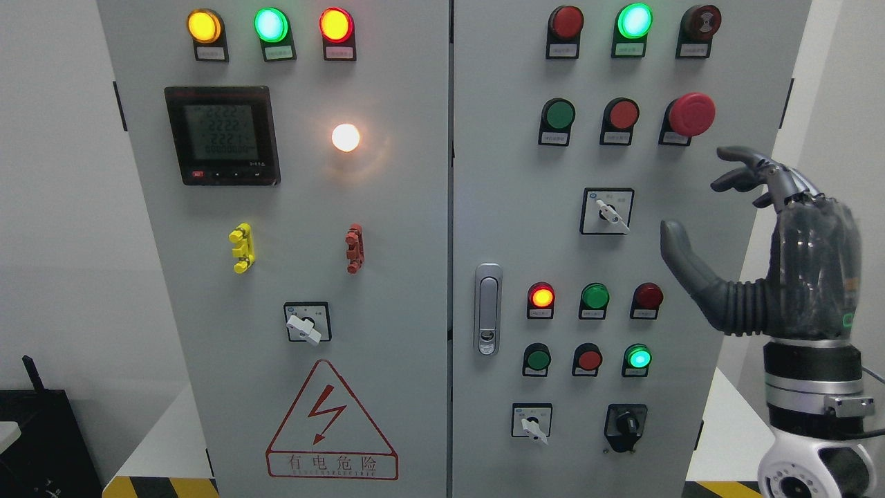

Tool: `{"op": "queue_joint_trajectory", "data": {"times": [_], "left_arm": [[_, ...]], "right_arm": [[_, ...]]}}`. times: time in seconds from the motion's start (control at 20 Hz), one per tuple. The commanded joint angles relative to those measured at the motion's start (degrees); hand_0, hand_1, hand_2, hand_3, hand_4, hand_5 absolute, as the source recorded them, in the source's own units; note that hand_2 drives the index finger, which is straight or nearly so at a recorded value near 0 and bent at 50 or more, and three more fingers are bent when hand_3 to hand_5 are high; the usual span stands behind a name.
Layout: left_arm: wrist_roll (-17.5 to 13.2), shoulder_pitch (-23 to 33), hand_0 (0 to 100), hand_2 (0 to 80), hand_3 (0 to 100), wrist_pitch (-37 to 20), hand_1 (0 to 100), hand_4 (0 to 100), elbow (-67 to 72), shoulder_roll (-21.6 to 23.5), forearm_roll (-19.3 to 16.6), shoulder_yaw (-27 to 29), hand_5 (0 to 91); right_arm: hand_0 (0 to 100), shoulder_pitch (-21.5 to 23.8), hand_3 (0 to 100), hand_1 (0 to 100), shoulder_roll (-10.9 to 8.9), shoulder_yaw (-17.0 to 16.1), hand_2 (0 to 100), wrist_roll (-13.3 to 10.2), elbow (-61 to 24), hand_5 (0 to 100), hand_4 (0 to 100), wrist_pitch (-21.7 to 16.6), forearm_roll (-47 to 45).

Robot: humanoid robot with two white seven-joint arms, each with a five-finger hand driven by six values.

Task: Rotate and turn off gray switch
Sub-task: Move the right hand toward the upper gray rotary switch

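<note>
I expect the knob (609, 213) to turn a short way to upright and stay there when I rotate it, because its lever (619, 223) slants across the knob's black-framed plate.
A grey electrical cabinet fills the head view. On its right door sits a rotary switch (607, 211) with a white-grey knob on a black-framed plate; the knob's lever points down-right. My right hand (712, 207) is raised just right of that switch, apart from it, with the thumb (684, 259) spread low and the fingers (750, 169) extended above. It holds nothing. Similar white-knob switches sit at the lower left door (307, 324) and the lower right door (532, 422). The left arm is not in view.
Lit indicator lamps and push buttons cover both doors. A red mushroom stop button (691, 114) sits above my hand. A black rotary switch (626, 425) is at lower right. A door latch (487, 308) is at the middle, and a digital meter (221, 135) at upper left.
</note>
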Motion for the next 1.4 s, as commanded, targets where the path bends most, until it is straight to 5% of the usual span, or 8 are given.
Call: {"op": "queue_joint_trajectory", "data": {"times": [0.0,0.55,0.7,1.35], "left_arm": [[-0.03,-0.53,12,0.0,0,0.29,39,0,-1.49,0.0,1.14,0.44,0.0],[-0.03,-0.53,12,0.0,0,0.21,39,0,-1.49,0.0,1.14,0.44,0.0],[-0.03,-0.53,12,0.0,0,0.21,39,0,-1.49,0.0,1.06,0.44,0.0],[-0.03,-0.53,12,0.0,0,0.21,39,0,-1.49,0.0,1.14,0.44,0.0]], "right_arm": [[9,0.54,88,49,3.48,2.31,40,0.13,-0.15,100,94,2.22,-0.07],[0,0.63,91,48,5.32,3.72,48,-0.13,0.99,100,94,10.31,-0.07],[1,0.54,91,47,6.64,4.43,51,-0.57,2.13,100,94,10.49,-0.16],[2,0.1,96,46,6.73,5.22,56,-1.62,4.69,100,96,11.46,-0.25]]}}
